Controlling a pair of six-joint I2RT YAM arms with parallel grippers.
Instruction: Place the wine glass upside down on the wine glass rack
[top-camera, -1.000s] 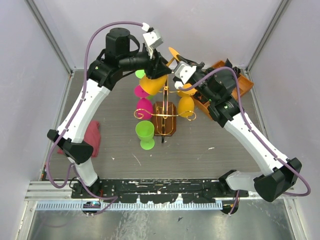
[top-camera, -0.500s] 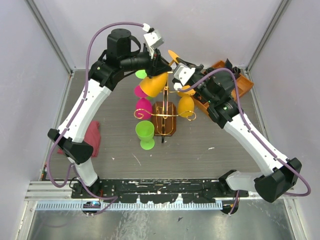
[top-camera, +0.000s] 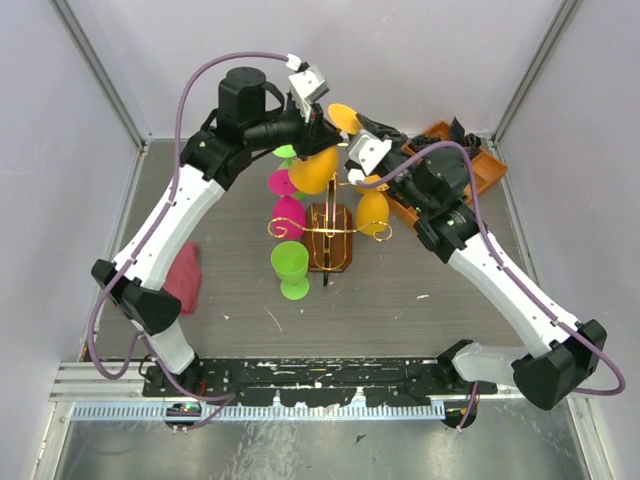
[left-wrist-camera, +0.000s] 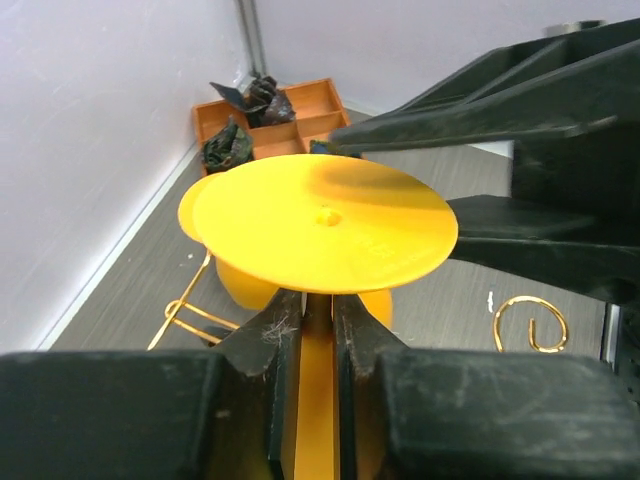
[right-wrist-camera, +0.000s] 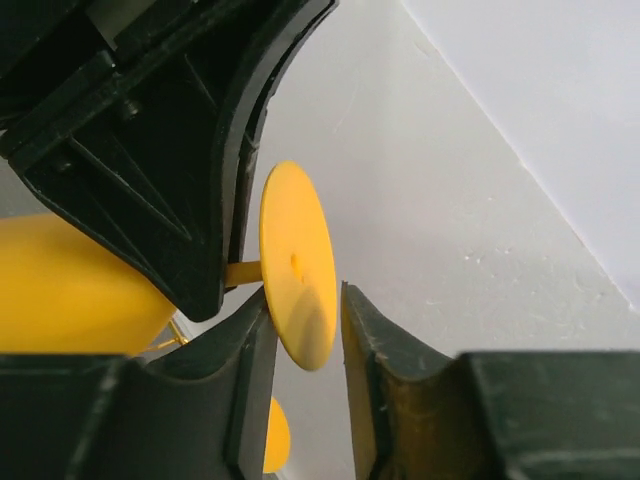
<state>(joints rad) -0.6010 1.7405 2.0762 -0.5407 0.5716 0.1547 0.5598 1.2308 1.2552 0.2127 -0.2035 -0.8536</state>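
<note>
The wine glass tilted (top-camera: 315, 173) in my left gripper is above the back of the rack, so next I swing the glass around, with its bowl straight down, to the empty front hook (top-camera: 380, 233).
My left gripper (top-camera: 322, 137) is shut on the stem (left-wrist-camera: 317, 400) of an orange-yellow wine glass (top-camera: 312, 172) and holds it tilted, bowl down, above the back of the wine glass rack (top-camera: 330, 215). The rack is gold wire on a dark-brown base (top-camera: 330, 255). The glass's round foot (left-wrist-camera: 325, 220) points toward my right gripper (top-camera: 356, 128). In the right wrist view the foot's lower edge (right-wrist-camera: 298, 265) sits between my right gripper's (right-wrist-camera: 305, 330) open fingers, close to the left finger (right-wrist-camera: 235, 360). I cannot tell whether it touches.
The rack holds a yellow glass (top-camera: 372, 212) on its right and a pink glass (top-camera: 288, 215) on its left, with a green one behind the pink one. A green glass (top-camera: 290, 262) stands by its left front. An orange-brown compartment tray (top-camera: 470, 165) lies back right. A red cloth (top-camera: 185, 278) lies on the left.
My left gripper has carried the glass a little right and to the front, turning it more upright. My right gripper has opened, and the foot now sits between its fingers.
</note>
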